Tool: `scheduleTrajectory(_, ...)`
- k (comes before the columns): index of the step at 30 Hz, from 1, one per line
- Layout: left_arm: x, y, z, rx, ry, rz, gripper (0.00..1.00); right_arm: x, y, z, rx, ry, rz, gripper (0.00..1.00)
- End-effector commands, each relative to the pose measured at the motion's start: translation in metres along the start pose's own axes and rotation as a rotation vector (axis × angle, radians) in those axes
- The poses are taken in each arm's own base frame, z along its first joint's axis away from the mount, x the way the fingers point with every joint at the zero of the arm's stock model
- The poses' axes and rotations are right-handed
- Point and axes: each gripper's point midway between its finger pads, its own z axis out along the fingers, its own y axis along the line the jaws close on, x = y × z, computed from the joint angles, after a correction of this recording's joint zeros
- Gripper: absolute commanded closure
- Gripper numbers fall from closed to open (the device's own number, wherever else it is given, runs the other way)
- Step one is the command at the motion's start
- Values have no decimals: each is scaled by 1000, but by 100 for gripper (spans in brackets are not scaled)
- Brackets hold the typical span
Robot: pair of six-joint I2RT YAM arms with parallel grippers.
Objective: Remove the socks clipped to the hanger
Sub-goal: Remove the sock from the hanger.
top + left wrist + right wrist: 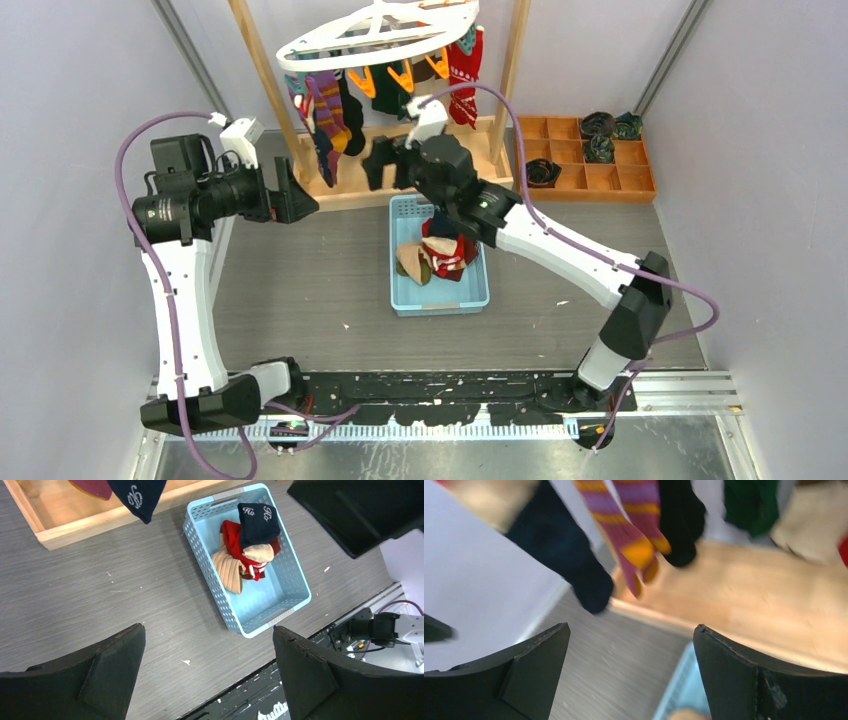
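The navy sock (326,163) is hanging at the hanger's side next to the purple-striped sock, so the robot's right gripper should pull the navy sock to the hanger's front (375,58) before unclipping it.
The white oval hanger (380,35) hangs from the wooden rack at the back, with orange clips (402,76). Clipped socks dangle below it: purple-striped (328,108), navy (325,152), black (352,128), dark green (388,92) and red with white (465,75). My right gripper (380,162) is open and empty, just below and in front of these socks. Its wrist view shows the purple-striped sock (634,530), the navy sock (564,550) and the black sock (681,520) above its open gripper (631,630). My left gripper (300,195) is open and empty, left of the rack base.
A light blue basket (440,300) in the middle of the table holds several loose socks (245,555). The wooden rack base (350,190) and its posts stand behind it. A wooden compartment tray (585,175) with rolled socks is at the back right. Walls close in on both sides.
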Motion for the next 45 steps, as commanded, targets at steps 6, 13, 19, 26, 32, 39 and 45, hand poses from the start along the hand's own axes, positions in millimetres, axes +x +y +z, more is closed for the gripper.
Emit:
scheduleTrajectory(6,-18,-17,-26,51,-34,16,1,-40,83,54,-199,-176,-79,0)
scheduleTrajectory(13,-17,17,-11,48,-2,-121,6,-42,105,86,-194,-325,-90,1)
scheduleTrajectory(19,-19,15,-17,69,-10,-115,7,-49,106,111,-105,-382,-121,16)
scheduleTrajectory(26,-6,16,-18,56,16,-109,9,-63,118,99,-143,-394,-95,91)
scheduleTrajectory(32,-2,9,-23,63,10,-97,10,-82,129,45,-239,-387,-50,99)
scheduleTrajectory(39,4,-9,-27,138,11,-93,9,-95,125,-24,-328,-272,45,99)
scheduleTrajectory(45,7,-27,-33,208,8,-82,7,-84,110,-71,-360,-167,106,99)
